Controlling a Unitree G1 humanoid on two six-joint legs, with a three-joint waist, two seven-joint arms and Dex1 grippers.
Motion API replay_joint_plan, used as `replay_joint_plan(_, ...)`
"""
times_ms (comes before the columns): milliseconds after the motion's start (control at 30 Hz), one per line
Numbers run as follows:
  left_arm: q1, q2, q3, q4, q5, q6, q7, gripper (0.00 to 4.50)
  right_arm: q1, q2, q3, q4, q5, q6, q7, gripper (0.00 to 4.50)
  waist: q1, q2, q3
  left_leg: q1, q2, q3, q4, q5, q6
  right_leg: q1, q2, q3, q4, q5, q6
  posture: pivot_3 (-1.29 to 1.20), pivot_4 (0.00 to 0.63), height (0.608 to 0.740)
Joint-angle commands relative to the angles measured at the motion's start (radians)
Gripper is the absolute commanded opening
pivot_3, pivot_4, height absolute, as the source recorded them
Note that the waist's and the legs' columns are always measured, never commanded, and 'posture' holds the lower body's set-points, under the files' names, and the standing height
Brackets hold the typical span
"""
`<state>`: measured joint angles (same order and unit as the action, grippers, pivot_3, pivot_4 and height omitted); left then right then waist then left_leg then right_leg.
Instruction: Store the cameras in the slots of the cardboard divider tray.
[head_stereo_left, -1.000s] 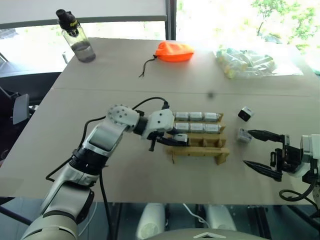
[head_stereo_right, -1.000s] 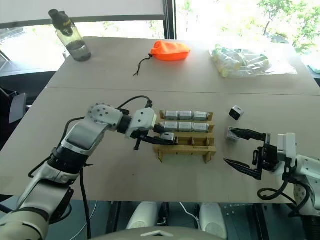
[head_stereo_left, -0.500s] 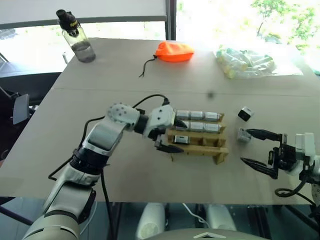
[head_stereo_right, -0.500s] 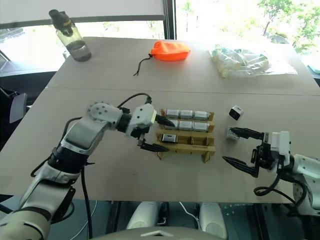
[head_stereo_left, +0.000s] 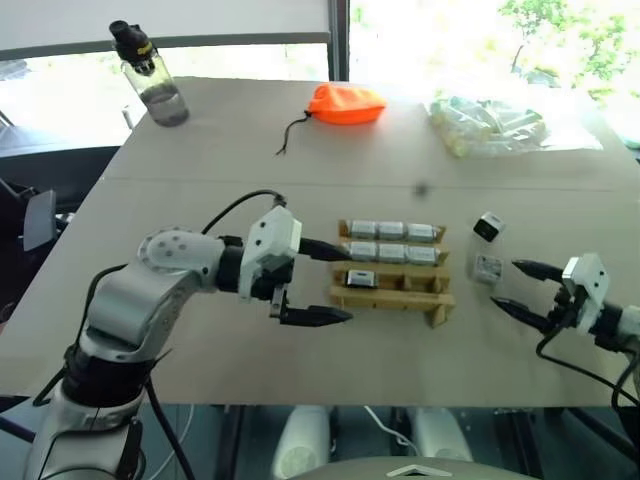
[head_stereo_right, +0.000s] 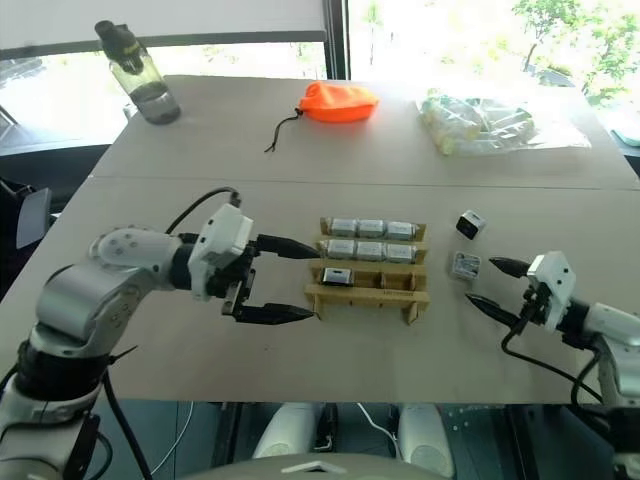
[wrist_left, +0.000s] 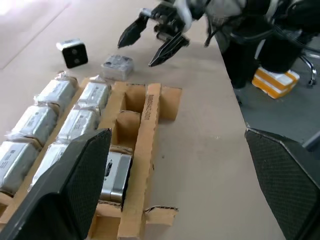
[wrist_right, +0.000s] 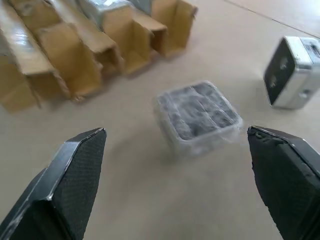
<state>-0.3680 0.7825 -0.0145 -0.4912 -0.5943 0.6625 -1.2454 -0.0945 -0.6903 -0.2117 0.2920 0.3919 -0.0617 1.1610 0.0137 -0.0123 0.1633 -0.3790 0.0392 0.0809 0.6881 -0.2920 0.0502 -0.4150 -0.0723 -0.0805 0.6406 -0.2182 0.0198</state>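
Observation:
I expect the wrapped camera (head_stereo_left: 487, 268) to come up snugly together with its wrap when I lift it, because the clear wrap (wrist_right: 201, 111) fits tightly around the camera's side and rounded edges.
The cardboard divider tray (head_stereo_left: 440, 296) lies mid-table. Its back and middle rows each hold three cameras (head_stereo_left: 392, 231), and one more camera (head_stereo_left: 362, 278) sits in the front row's left slot. My left gripper (head_stereo_left: 347, 285) is open just left of the tray, holding nothing. Right of the tray lie two loose cameras: a wrapped one (wrist_right: 197, 115) and, farther back, one with a black face (head_stereo_left: 489, 227). My right gripper (head_stereo_left: 505, 283) is open, low over the table, its fingers (wrist_right: 75, 175) pointing at the wrapped camera without touching it.
A water bottle (head_stereo_left: 150, 75) stands at the back left. An orange pouch (head_stereo_left: 347, 102) and a clear bag of pale tubes (head_stereo_left: 495, 124) lie along the back. The table's front edge (head_stereo_left: 300, 402) runs close below both grippers.
My left gripper has opened, left a camera in the front-left slot and drawn back to the left. My right gripper has sunk and moved closer to the wrapped camera.

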Motion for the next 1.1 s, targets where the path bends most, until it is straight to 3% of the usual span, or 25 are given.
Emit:
replay_joint_plan(33,0.014,0.019,0.038,-0.046,-0.039,0.02,0.042,4.44,-0.093,-0.006,0.027,0.162,-0.037,-0.082,0.069,4.5,0.0,0.0,0.0,0.0,0.0,0.0,0.0,0.0,0.0,0.0,0.0,0.0,0.0,0.0,0.0,0.0,0.15,0.726)
replay_joint_plan(267,0.075,0.055,0.074,-0.087,-0.081,0.039,0.096,4.44,-0.314,-0.006,0.113,0.51,-0.135,-0.265,0.225,4.5,-0.006,0.0,0.0,0.0,0.0,0.001,0.0,0.0,0.0,0.0,0.0,0.0,-0.001,0.0,0.0,0.0,0.15,0.726)
replay_joint_plan(467,0.116,0.081,0.089,-0.105,-0.096,0.038,0.12,4.44,-0.44,0.008,0.135,0.676,-0.166,-0.337,0.304,4.5,-0.018,0.0,0.0,0.001,0.0,0.001,0.0,0.0,-0.001,0.001,0.0,0.001,0.0,0.0,0.0,0.0,0.15,0.726)
replay_joint_plan(567,0.122,0.086,0.083,-0.107,-0.089,0.029,0.13,4.5,-0.464,0.009,0.137,0.713,-0.172,-0.355,0.333,3.56,-0.022,0.0,0.0,0.002,0.001,0.001,0.0,0.001,-0.001,0.001,0.0,0.001,0.0,0.0,0.0,0.0,0.15,0.726)
replay_joint_plan(667,0.124,0.087,0.08,-0.107,-0.09,0.025,0.134,4.5,-0.477,0.011,0.131,0.733,-0.168,-0.359,0.345,2.15,-0.022,0.0,0.0,0.001,0.001,0.001,0.0,0.001,-0.001,0.001,0.0,0.001,0.0,0.0,0.0,0.0,0.15,0.726)
replay_joint_plan(700,0.123,0.087,0.077,-0.104,-0.089,0.022,0.134,4.5,-0.479,0.011,0.126,0.735,-0.164,-0.357,0.35,1.74,-0.022,0.0,0.0,0.001,0.001,0.001,0.0,0.001,-0.001,0.001,0.0,0.001,0.0,0.0,0.0,0.0,0.15,0.726)
replay_joint_plan(967,0.102,0.063,0.05,-0.062,-0.094,0.001,0.131,4.5,-0.429,0.009,0.095,0.59,-0.089,-0.32,0.386,1.73,-0.021,0.001,0.0,0.001,0.0,0.001,0.0,0.001,-0.001,0.001,-0.001,0.0,0.0,0.0,0.0,0.0,0.15,0.726)
replay_joint_plan(1100,-0.03,-0.042,-0.037,0.067,-0.042,0.019,0.205,4.5,-0.361,0.032,0.078,0.27,-0.024,-0.372,0.325,1.73,-0.013,0.002,0.001,0.001,0.0,0.0,0.0,0.001,-0.001,0.001,-0.002,-0.001,0.0,0.0,0.0,0.0,0.15,0.726)
